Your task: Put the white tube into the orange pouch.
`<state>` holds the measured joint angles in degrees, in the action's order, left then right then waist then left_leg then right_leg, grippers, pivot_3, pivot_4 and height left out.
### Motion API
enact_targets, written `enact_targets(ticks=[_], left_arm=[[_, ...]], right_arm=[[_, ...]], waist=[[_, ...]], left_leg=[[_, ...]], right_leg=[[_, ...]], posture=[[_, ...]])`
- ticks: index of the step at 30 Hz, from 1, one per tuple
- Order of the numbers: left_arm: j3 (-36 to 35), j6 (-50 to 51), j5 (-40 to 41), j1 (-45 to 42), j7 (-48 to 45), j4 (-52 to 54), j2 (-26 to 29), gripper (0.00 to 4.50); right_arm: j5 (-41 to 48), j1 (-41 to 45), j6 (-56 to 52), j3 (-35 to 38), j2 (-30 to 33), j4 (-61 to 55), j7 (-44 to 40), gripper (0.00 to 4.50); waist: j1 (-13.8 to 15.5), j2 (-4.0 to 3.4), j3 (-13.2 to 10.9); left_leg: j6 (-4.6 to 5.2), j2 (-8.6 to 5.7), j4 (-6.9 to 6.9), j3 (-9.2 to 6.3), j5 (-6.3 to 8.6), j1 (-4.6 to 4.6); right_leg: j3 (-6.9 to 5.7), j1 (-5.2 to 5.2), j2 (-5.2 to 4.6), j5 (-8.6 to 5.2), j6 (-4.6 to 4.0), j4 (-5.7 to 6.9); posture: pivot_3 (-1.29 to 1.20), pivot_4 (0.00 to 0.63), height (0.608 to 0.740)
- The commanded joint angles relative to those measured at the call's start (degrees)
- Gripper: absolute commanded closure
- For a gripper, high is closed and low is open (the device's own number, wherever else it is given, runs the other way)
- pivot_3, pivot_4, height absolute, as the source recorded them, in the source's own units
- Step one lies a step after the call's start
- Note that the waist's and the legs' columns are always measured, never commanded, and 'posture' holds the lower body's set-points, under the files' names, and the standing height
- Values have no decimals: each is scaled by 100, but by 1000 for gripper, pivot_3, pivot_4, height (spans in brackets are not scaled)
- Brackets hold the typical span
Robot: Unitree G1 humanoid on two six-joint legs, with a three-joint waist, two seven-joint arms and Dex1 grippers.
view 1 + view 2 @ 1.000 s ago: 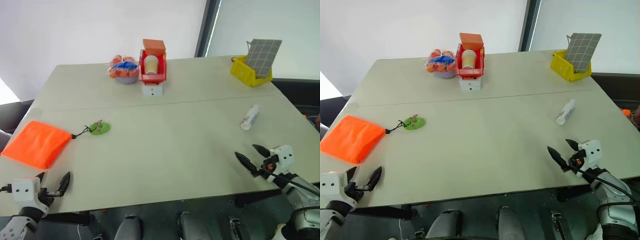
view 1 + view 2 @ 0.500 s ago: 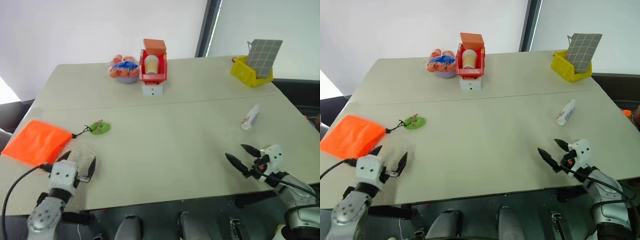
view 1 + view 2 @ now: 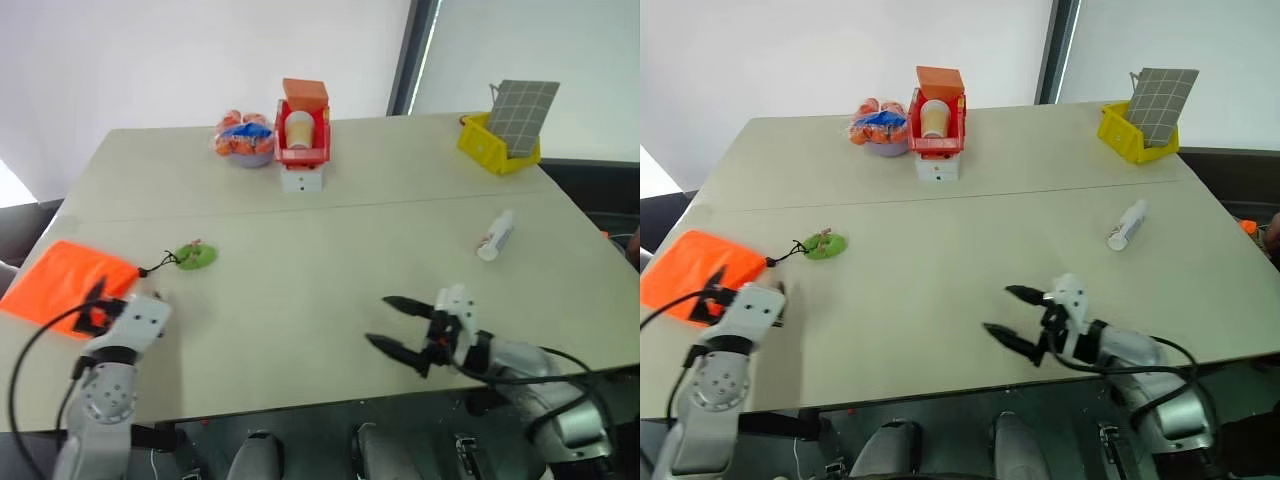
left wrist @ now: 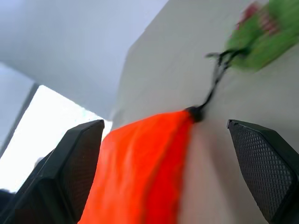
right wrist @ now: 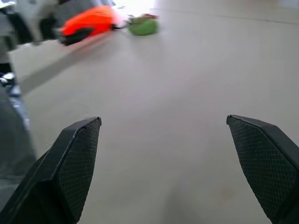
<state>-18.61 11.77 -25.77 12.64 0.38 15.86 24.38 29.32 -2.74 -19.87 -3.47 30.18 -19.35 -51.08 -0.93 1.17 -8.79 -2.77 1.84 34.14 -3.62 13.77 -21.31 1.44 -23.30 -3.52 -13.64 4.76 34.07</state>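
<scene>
Next, my left gripper grips the orange pouch (image 3: 62,282) and brings it to the table's middle (image 3: 268,275) first, because the pouch is at the table's edge, far from the white tube.
The white tube (image 3: 496,235) lies on the table's right side, far from both grippers. At the left edge lies the orange pouch (image 3: 58,280), flat, with its black cord running to a green tag (image 3: 193,257). My left gripper (image 3: 97,306) stands open at the pouch's near right corner. In the left wrist view the pouch (image 4: 140,163) lies ahead between the two fingers (image 4: 70,172); I cannot tell whether they touch it. My right gripper (image 3: 377,320) is open and empty over the table's middle front, pointing left toward the pouch (image 5: 91,21).
At the back stand a red bin (image 3: 303,148) with a paper cup, an orange box on its rim, and a bag of orange fruit (image 3: 245,138) beside it. A yellow bin (image 3: 497,148) holding a grey checked board sits at the back right.
My right gripper has swung left from the table's right front to its middle. My left gripper has risen, moved forward to the pouch's corner and rolled. The tube and pouch lie as before.
</scene>
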Motion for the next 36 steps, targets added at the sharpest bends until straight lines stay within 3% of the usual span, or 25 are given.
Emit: enact_targets(ticks=[1, 10, 21, 36], left_arm=[[-400, 326, -56, -23, 126, 36, 108, 0], [-544, 669, 55, -52, -20, -176, 357, 0], [62, 382, 24, -79, -180, 58, 262, 0], [-50, 808, 7, -332, -132, -554, 605, 0]], right_arm=[[-83, 140, 45, -27, -31, -71, 47, 33], [-150, 311, 57, -59, -98, -5, 155, 33], [-138, 238, 23, -100, -150, -93, 229, 33], [-171, 261, 95, -71, -245, -49, 270, 33]], waist=[[14, 5, 0], [17, 26, 12], [27, 29, 14], [20, 29, 14]], left_leg=[[0, -2, 1, 3, 0, 0], [-1, 0, -1, 2, 0, -3], [0, 0, -2, 2, 0, -4], [1, 1, -3, 1, 0, -3]], right_leg=[[0, -4, -4, 0, 0, -2], [-3, -4, -5, 1, -1, 1], [-3, -3, -5, 1, -2, 2], [-4, -4, -2, 1, -2, 6]], posture=[[0, 150, 740], [0, 150, 740], [0, 150, 740], [0, 150, 740]])
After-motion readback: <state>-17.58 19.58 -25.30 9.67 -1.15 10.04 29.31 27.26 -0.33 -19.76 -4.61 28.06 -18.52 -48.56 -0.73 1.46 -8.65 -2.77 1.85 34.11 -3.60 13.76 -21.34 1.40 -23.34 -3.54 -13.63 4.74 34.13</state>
